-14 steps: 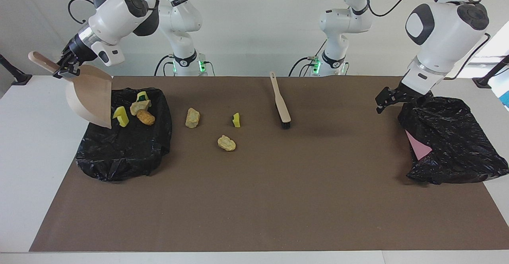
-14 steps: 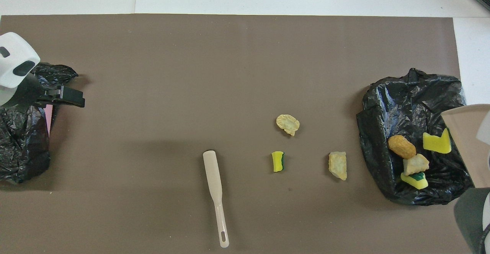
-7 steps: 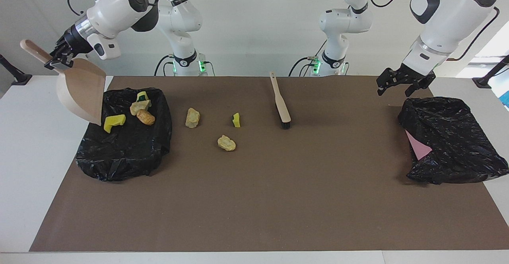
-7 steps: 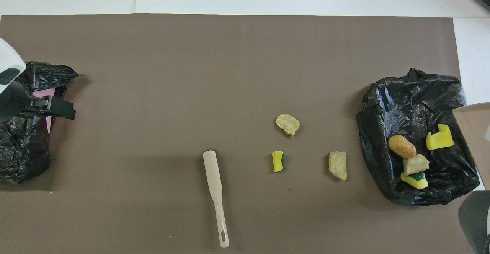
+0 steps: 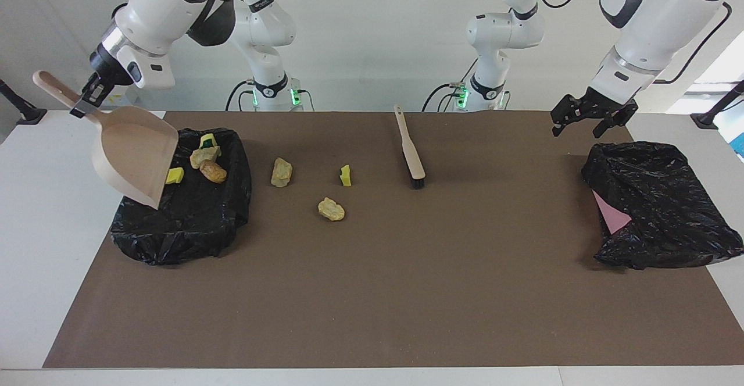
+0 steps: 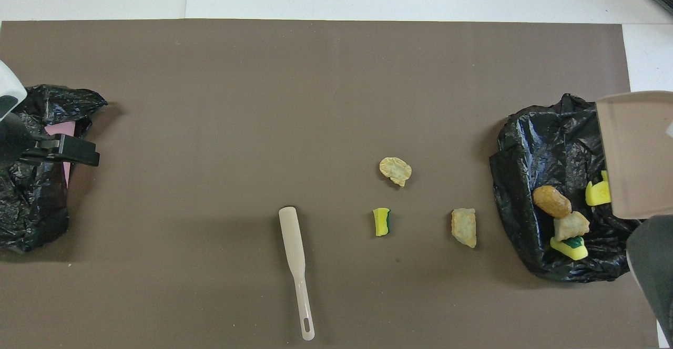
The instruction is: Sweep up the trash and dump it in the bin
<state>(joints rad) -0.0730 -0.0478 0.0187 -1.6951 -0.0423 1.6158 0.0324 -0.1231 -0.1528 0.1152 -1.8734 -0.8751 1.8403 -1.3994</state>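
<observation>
The tilted dustpan (image 6: pixel 638 154) seems clear above the dumped trash. I expect the trash still on the mat (image 6: pixel 464 227) to come off cleanly when I dump it.
My right gripper (image 5: pixel 87 100) is shut on the handle of the beige dustpan (image 5: pixel 135 162), which hangs tilted, mouth down, over the black bin bag (image 5: pixel 180 223) at the right arm's end. In the bag lie a yellow sponge piece (image 5: pixel 174 175), a tan lump (image 5: pixel 204 156), an orange-brown lump (image 5: pixel 213 171) and a green-backed sponge (image 5: pixel 207 140). On the mat beside the bag lie more trash: a tan lump (image 5: pixel 281 172), a green-backed sponge (image 5: pixel 346 175) and a yellowish lump (image 5: pixel 331 208). My left gripper (image 5: pixel 581 125) hangs open and holds nothing.
The beige brush (image 5: pixel 410 147) lies on the brown mat (image 5: pixel 372 293) near the robots, bristles away from them. A second black bag (image 5: pixel 657 206) with a pink sheet (image 5: pixel 610 214) under it lies at the left arm's end, below the left gripper.
The right gripper lifted and swung the dustpan farther over the bag, and the yellow sponge settled flat in the bag. The left gripper rose a little higher above the second bag.
</observation>
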